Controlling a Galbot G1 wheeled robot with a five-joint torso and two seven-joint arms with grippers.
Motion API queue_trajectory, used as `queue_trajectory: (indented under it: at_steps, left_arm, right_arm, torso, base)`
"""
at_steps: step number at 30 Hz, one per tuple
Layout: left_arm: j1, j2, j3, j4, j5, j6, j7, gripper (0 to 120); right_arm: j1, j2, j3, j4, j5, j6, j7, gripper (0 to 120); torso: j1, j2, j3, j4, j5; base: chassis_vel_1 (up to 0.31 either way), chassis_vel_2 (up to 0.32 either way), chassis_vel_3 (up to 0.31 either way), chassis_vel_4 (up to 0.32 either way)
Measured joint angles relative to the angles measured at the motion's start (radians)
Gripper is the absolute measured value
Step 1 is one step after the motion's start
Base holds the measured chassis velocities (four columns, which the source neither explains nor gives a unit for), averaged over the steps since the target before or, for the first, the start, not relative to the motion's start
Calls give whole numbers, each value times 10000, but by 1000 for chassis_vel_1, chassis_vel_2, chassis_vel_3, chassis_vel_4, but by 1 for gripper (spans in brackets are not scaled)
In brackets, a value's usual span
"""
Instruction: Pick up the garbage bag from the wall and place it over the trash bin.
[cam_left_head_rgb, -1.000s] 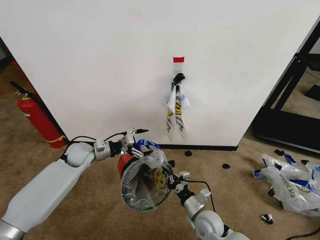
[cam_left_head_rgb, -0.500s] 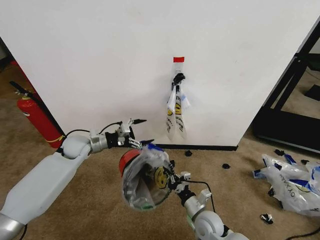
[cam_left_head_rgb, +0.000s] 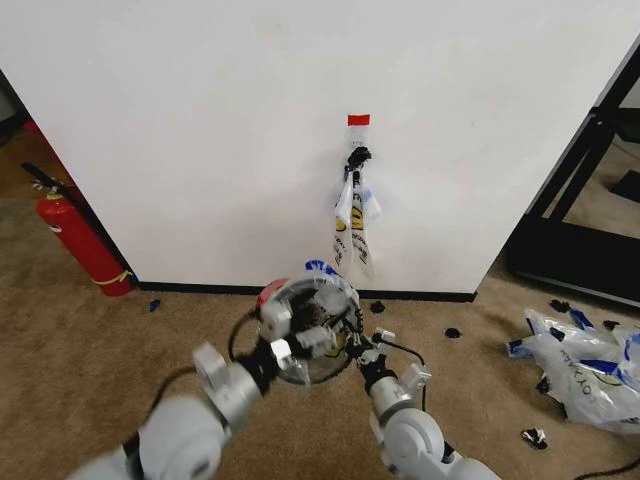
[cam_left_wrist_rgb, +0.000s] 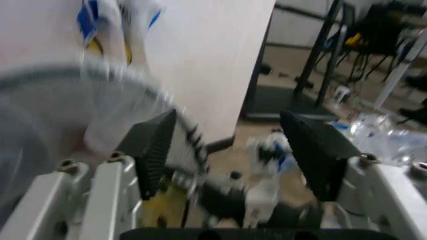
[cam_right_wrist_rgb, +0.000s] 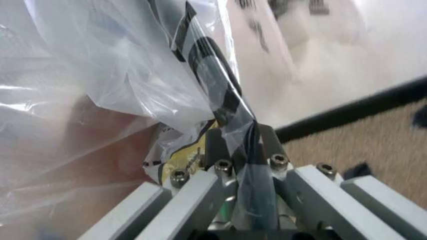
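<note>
My gripper will push the garbage bag down, and its thin plastic (cam_left_head_rgb: 331, 297) will sink in and stay there, because the garbage bag hangs loosely inside the trash bin's opening (cam_left_head_rgb: 316, 312).
The trash bin (cam_left_head_rgb: 268, 293) is tilted with its mouth toward me, its red base to the left. The translucent garbage bag (cam_left_head_rgb: 328, 285) is stretched over it, blue tape at its rim. My right gripper (cam_left_head_rgb: 358, 345) is shut on the bag's plastic and the bin's black rim, which the right wrist view shows pinched between the fingers (cam_right_wrist_rgb: 240, 145) under crumpled bag (cam_right_wrist_rgb: 100, 75). My left gripper (cam_left_head_rgb: 295, 345) hangs open just in front of the bin; its fingers (cam_left_wrist_rgb: 157, 150) stand wide apart with nothing between them. More smiley bags (cam_left_head_rgb: 350, 225) hang from the hook (cam_left_head_rgb: 356, 156) on the wall (cam_left_head_rgb: 200, 120).
A red fire extinguisher (cam_left_head_rgb: 80, 240) stands at the wall's left end. White bags with black lettering and blue patches (cam_left_head_rgb: 575, 365) lie on the carpet at the right, near a black frame (cam_left_head_rgb: 590, 200). Small black scraps (cam_left_head_rgb: 452, 331) dot the floor by the baseboard.
My left arm has drawn back from the bin's left side and swung up in front of it. The bin with the bag has shifted toward the wall.
</note>
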Motion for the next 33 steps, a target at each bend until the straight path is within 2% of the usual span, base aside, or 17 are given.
queue_trajectory:
  at_steps: [3,4,10,14,17,23,26,33]
  left_arm:
    - [-3,-182,16,334,534,316,4,50]
    - [-3,-182,16,334,534,316,4,50]
    - [-854,-460,147,1537,2060,1364,-224,23]
    - [-1151,-453,213,1936,2785,1685,-244,12]
    - [-1352,-391,306,2207,3474,2120,-351,0]
    - [-1606,-411,657,2530,4352,2400,-768,0]
    - [-1871,-500,1080,2754,4690,2609,-1300,0]
    - [-2309,-748,1630,3191,4813,2992,-2047,0]
  right_arm:
    - [16,-18,-23,26,-370,112,184,0]
    - [16,-18,-23,26,-370,112,184,0]
    - [49,-42,-161,-160,-1139,333,-136,0]
    - [69,-36,-232,-316,-1653,441,-352,0]
    - [108,-3,-285,-522,-2142,559,-516,0]
    - [206,142,-377,-748,-2510,619,-551,0]
    - [329,360,-509,-962,-2654,619,-439,0]
    - [558,1051,-826,-1666,-3381,616,274,0]
  torso:
    - [0,0,1,-1,-1]
    - [0,0,1,-1,-1]
    - [1,0,2,-2,-2]
    - [1,0,2,-2,-2]
    - [1,0,2,-1,-1]
    - [1,0,2,0,-2]
    - [2,0,3,-1,-3]
    - [2,0,3,0,-3]
  base:
    - [0,0,0,0]
    - [0,0,0,0]
    - [0,0,0,0]
    - [0,0,0,0]
    - [0,0,0,0]
    - [0,0,0,0]
    - [0,0,0,0]
    - [0,0,0,0]
